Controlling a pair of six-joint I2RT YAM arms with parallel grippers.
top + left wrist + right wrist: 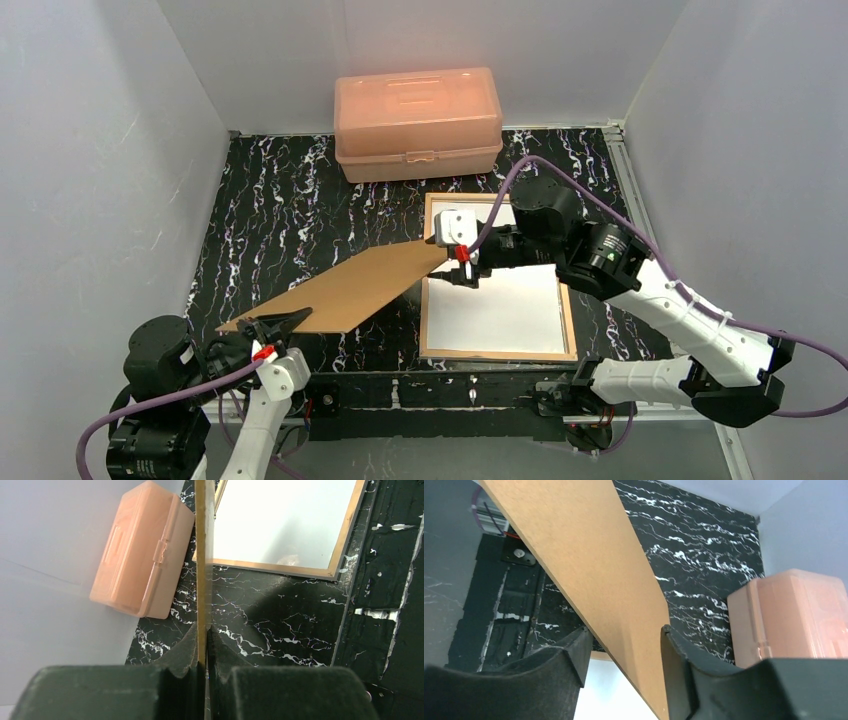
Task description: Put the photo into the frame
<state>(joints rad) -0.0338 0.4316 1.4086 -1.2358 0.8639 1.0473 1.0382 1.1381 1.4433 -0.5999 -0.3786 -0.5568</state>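
Observation:
The backing board [345,288] is slanted beside the frame in my left gripper, so my right gripper should grab its far edge [424,253] and swing the board over the frame.
The frame [497,353] lies back up on the table's right half, its tan wood rails showing. Inside it lies the photo [495,310], plain white back up. A brown backing board [350,290] hangs tilted over the table. My left gripper [275,325] is shut on its near-left corner, and the left wrist view shows the board's edge [202,555] pinched between the pads. My right gripper [455,270] is at the board's far right corner, over the frame's left rail. In the right wrist view its jaws [624,630] stand apart with the board [589,555] passing between them.
An orange plastic box [418,108] stands at the back of the table, just behind the frame. Grey walls close in the left, right and back sides. A black strip runs along the table's near edge [440,390].

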